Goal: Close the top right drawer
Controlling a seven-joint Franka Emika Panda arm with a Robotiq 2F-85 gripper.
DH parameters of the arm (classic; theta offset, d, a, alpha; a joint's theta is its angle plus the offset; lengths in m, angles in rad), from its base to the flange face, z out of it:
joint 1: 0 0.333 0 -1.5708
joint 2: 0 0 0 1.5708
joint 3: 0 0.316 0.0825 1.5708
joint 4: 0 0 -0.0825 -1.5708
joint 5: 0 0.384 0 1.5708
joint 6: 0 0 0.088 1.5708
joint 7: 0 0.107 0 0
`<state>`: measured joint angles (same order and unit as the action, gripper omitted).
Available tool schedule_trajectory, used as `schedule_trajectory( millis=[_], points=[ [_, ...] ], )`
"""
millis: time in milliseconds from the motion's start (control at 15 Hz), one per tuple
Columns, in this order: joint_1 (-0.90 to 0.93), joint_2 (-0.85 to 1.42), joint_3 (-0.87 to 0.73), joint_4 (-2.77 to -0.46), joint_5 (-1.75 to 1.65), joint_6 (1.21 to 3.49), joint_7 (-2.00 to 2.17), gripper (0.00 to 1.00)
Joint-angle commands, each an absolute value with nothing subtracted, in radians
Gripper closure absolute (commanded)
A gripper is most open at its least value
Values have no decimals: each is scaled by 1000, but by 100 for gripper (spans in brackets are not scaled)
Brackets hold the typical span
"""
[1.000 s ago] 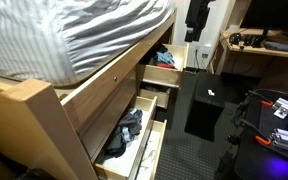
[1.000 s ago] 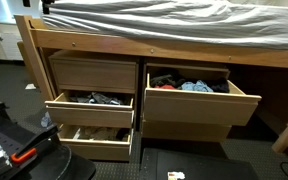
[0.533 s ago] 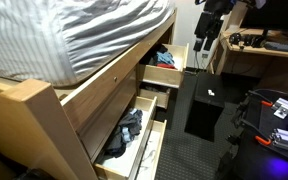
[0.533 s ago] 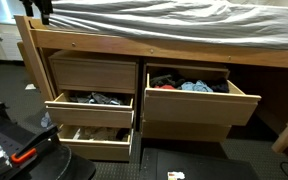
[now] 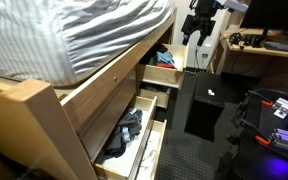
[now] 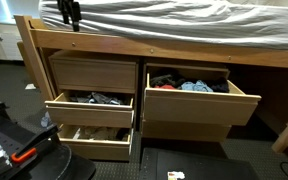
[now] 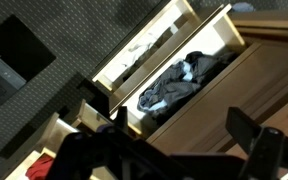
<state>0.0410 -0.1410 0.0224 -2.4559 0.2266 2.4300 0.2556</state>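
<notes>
My gripper is high above the drawer of grey clothes (image 6: pixel 96 98), so next I move across to the drawer of blue clothing and come down by its front (image 6: pixel 160 101).
The top right drawer (image 6: pixel 199 95) stands pulled out of the light-wood bed frame, with blue and dark clothing in it. It also shows in an exterior view as the far drawer (image 5: pixel 165 71). My gripper (image 6: pixel 69 12) hangs high above the bed's edge, well apart from the drawer, and it shows against the far wall in an exterior view (image 5: pixel 197 27). In the wrist view its dark fingers (image 7: pixel 179 135) are spread with nothing between them, over wood and an open drawer of grey-blue clothes (image 7: pixel 179 85). I cannot tell which drawer that is.
Two lower drawers (image 6: pixel 89 100) (image 6: pixel 89 135) stand open in the other column, and the white-lined one with grey clothes (image 5: pixel 126 135) juts out near the floor. A black box (image 5: pixel 206 105) stands on the floor beside them. A desk (image 5: pixel 264 45) is at the back.
My gripper has shifted sideways along the bed's edge and dropped a little. The drawers have not moved.
</notes>
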Motion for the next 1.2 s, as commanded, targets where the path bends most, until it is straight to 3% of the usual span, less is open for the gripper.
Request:
schedule_trajectory(
  millis=[0, 133, 200, 600, 1133],
  points=[
    [-23, 16, -4, -2276, 173, 2457, 404, 0],
    [-5, 87, 7, -2142, 164, 2427, 569, 0],
    [-16, 2, -15, -2268, 175, 2447, 444, 0],
    [3, 111, -17, -2133, 128, 2432, 592, 0],
    [-159, 309, -278, -2051, -6, 2373, 707, 0]
  ],
)
